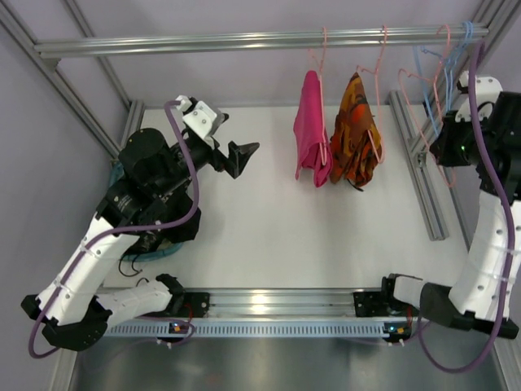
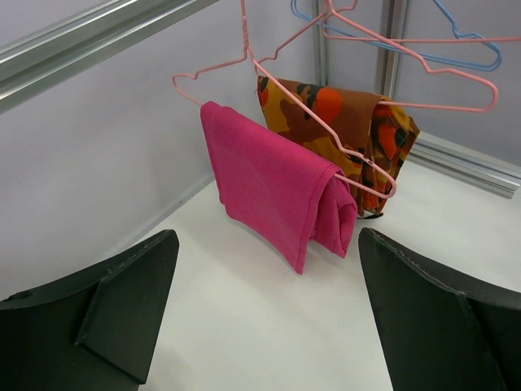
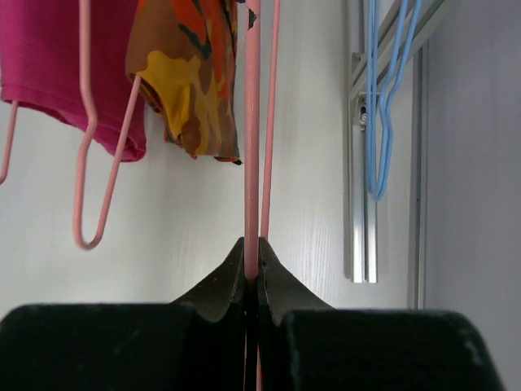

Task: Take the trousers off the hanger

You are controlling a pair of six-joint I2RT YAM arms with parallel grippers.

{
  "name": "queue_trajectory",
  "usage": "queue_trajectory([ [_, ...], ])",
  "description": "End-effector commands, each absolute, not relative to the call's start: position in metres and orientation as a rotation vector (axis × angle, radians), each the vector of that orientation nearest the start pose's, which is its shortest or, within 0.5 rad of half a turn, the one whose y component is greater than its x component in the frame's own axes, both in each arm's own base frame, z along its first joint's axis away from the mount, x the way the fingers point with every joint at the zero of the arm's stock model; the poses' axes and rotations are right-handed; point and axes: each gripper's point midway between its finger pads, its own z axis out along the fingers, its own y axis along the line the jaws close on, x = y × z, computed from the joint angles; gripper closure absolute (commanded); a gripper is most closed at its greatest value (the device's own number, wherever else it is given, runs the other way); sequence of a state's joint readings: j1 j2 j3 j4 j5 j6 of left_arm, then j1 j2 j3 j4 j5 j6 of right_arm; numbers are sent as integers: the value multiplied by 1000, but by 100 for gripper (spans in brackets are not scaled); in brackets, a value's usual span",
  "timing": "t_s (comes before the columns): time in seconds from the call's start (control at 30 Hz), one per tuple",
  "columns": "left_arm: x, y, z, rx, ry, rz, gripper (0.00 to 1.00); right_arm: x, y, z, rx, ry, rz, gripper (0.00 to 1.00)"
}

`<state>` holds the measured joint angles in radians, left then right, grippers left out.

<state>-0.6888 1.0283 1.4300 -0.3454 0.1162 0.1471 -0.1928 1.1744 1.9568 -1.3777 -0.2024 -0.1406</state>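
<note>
The bare pink hanger's hook (image 1: 444, 31) is tilted at the same height as the rail, so next my right gripper lifts it higher and then brings it down over the rail (image 1: 457, 35) next to the light-blue hangers.
A bare pale-pink wire hanger (image 1: 425, 98) hangs from the top rail at the right, and no cloth shows on it. My right gripper (image 1: 444, 151) is shut on its lower wire; the right wrist view has the pink wire (image 3: 251, 122) pinched between the closed fingertips (image 3: 251, 265). The left wrist view shows this hanger (image 2: 423, 57) at the upper right. The trousers are out of view. My left gripper (image 1: 236, 155) hovers over the table left of the hung clothes, open and holding nothing (image 2: 269, 326).
A magenta garment (image 1: 311, 130) and an orange patterned garment (image 1: 354, 134) hang on pink hangers from the rail (image 1: 244, 39). Light-blue hangers (image 1: 431, 69) hang near the held one. An aluminium strut (image 1: 419, 163) lies along the table's right side.
</note>
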Motion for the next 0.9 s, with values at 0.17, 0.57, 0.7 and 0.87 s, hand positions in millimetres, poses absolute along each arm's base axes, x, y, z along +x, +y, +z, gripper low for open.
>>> queue_trajectory([
  [0.17,246,-224,468,674,1356,-565,2,292,-37,404,-82,2150,-35,100],
  [0.57,247,-224,454,688,1384,-561,2,299,-31,419,-123,1998,-18,100],
  [0.7,247,-227,456,694,1383,-577,2,309,-44,410,-74,2035,-44,100],
  [0.87,245,-231,454,709,1387,-600,2,327,-56,402,-28,2046,-23,100],
])
